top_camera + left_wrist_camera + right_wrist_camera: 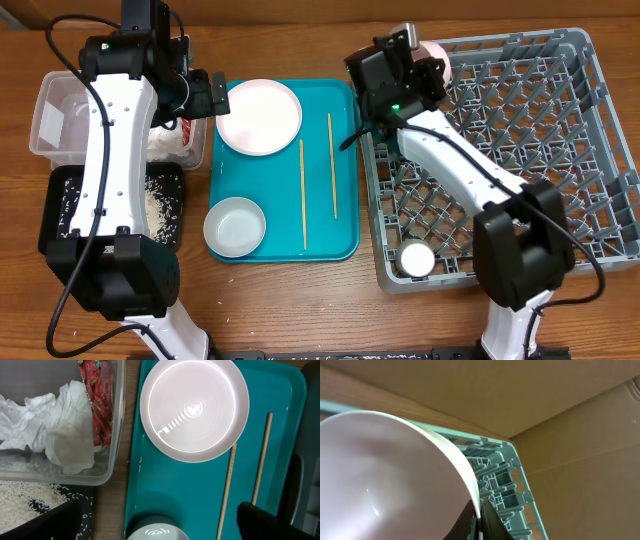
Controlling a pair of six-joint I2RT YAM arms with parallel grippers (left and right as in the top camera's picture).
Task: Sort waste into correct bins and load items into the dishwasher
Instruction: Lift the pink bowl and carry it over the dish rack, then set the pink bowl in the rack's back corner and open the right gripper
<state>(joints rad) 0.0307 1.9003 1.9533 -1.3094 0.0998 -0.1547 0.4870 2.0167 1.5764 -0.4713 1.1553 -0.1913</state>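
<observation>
The pink bowl (437,62) is hanging over the far rim of the grey dish rack, so next my right gripper pulls the bowl back toward the teal tray and then lowers it inside the rack.
My right gripper (425,70) is shut on the rim of the pink bowl (437,58) and holds it tilted over the far left corner of the grey dish rack (520,150). The right wrist view shows the jaws (480,520) pinching the bowl's rim (380,475). My left gripper (205,95) is open and empty, its fingers spread wide (157,522) above the teal tray's left edge. On that tray lie the white plate (259,116), the grey-green bowl (235,226) and two chopsticks (302,193). The red wrapper (100,405) and tissue (60,425) lie in the clear tub (50,120).
Rice (160,205) lies scattered in the black tray (60,200) in front of the tub. A small white cup (416,260) sits in the rack's near left corner. The teal tray (340,240) lies between the bins and the rack. Cardboard walls stand behind the rack.
</observation>
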